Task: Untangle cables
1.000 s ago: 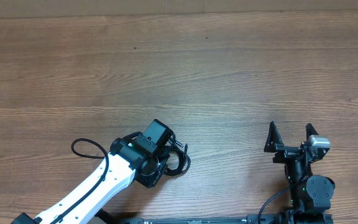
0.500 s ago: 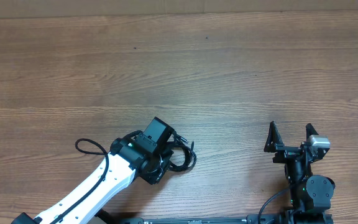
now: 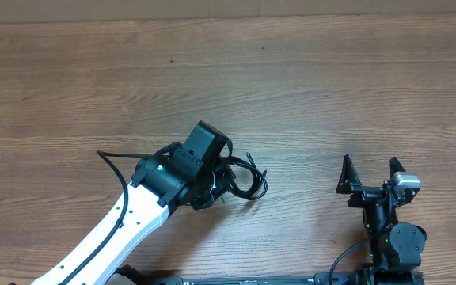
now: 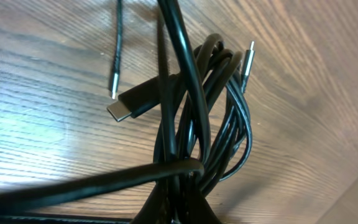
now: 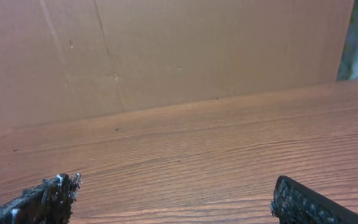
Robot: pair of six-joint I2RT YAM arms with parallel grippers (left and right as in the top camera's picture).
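A thick piece of cord bends across the bunched cords (image 4: 194, 164) at the left gripper's fingers, so the robot should open the gripper up here, let the bundle drop to the table, then go down and grasp the coiled cords (image 4: 236, 134) again.
The cables (image 3: 246, 180) are a tangle of thin black cords just right of my left gripper (image 3: 222, 178), near the table's middle front. In the left wrist view the bundle (image 4: 213, 118) hangs from the jaws, which are shut on it (image 4: 182, 205). A dark plug (image 4: 129, 106) and two silver tips (image 4: 112, 87) (image 4: 248, 59) stick out over the wood. One strand (image 3: 117, 165) trails left behind the arm. My right gripper (image 3: 369, 176) is open and empty at the front right; in the right wrist view (image 5: 173, 202) it shows only bare wood between its fingers.
A cardboard wall (image 5: 166, 50) stands along the table's far edge (image 3: 228, 16). The left arm (image 3: 125, 229) lies across the front left of the wooden table (image 3: 307, 95).
My left gripper has moved up and to the right, pulling the cable bundle with it. The trailing loop on the left has been drawn straighter. The right arm has not moved.
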